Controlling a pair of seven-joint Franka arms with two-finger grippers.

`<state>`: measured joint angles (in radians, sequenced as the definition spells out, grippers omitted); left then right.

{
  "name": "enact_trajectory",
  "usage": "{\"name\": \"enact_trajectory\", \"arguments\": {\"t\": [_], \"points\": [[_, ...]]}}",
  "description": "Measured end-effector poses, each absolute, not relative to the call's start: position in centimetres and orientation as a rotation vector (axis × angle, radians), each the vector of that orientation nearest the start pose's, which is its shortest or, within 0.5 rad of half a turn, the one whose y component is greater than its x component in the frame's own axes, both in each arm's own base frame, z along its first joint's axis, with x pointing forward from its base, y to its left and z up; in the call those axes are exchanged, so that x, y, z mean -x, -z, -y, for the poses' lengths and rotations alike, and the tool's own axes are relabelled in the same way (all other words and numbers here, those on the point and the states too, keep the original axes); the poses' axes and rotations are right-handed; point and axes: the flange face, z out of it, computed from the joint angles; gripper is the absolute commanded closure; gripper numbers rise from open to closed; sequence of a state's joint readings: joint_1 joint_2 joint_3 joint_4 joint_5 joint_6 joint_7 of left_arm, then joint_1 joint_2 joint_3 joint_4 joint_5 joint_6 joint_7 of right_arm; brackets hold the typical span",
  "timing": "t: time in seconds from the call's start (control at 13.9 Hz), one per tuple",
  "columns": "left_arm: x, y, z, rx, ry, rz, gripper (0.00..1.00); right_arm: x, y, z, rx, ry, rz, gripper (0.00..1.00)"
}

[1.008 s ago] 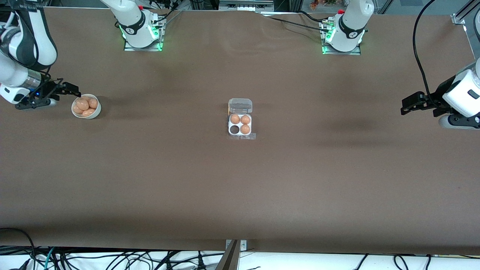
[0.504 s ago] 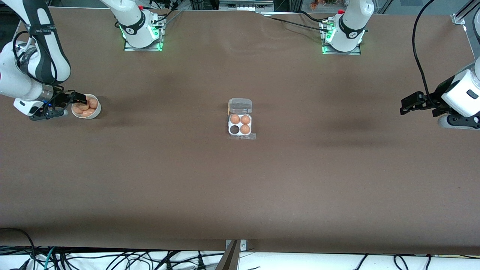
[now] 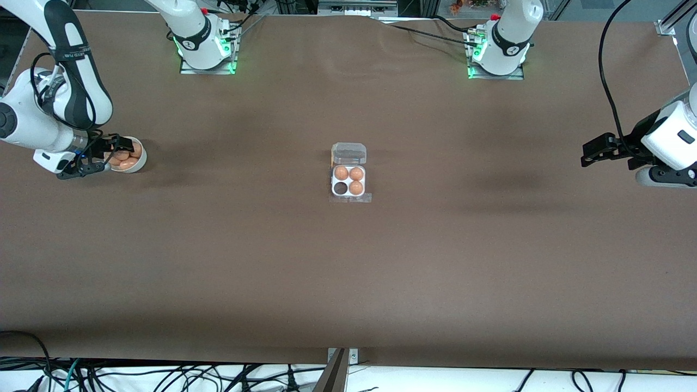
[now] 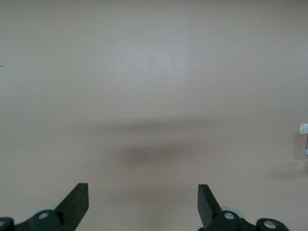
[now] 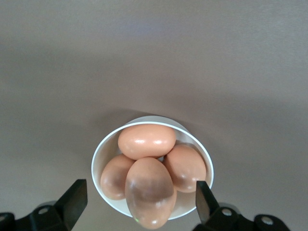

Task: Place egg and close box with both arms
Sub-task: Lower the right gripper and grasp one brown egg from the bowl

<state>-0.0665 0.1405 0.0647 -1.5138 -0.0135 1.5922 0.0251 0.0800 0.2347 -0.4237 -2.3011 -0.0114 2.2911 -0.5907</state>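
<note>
The top egg (image 5: 150, 192) sits high and sticks out over the bowl's rim (image 5: 168, 219), so the robot should expect another egg hidden under it when it gets lifted.
The egg box (image 3: 349, 181) lies mid-table, its white tray holding three eggs with one cell bare, the one nearer the front camera toward the right arm's end. Its clear lid (image 3: 349, 153) stands open. My right gripper (image 3: 118, 152) is open over a round white bowl (image 3: 140, 162) of tan-orange eggs at the right arm's end. In the right wrist view the fingers straddle the top egg (image 5: 150, 191) in the bowl (image 5: 98, 158), not touching it. My left gripper (image 3: 596, 151) is open and empty, waiting over bare table at the left arm's end; its wrist view (image 4: 143, 204) shows almost only brown table.
The brown table (image 3: 348, 261) stretches wide around the box. The arm bases (image 3: 206, 51) stand along the top edge. Cables hang along the table's near edge (image 3: 163, 375).
My right gripper has come down over the bowl. The left arm has not moved.
</note>
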Motion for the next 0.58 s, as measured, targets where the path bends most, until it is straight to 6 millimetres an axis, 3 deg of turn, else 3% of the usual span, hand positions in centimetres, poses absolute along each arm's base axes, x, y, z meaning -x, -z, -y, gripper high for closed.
{"name": "enact_trajectory", "arguments": {"t": [0.14,0.58], "points": [[-59.66,-57.24,0.46,3.145,-0.097,-0.040,0.00,-46.96,-23.41,17.47,3.078,-0.399,0.412,0.25],[-59.66,-57.24,0.24,3.145,-0.097,-0.034,0.00,-47.06,-23.09,17.60,3.078,-0.410,0.416,0.54]]}}
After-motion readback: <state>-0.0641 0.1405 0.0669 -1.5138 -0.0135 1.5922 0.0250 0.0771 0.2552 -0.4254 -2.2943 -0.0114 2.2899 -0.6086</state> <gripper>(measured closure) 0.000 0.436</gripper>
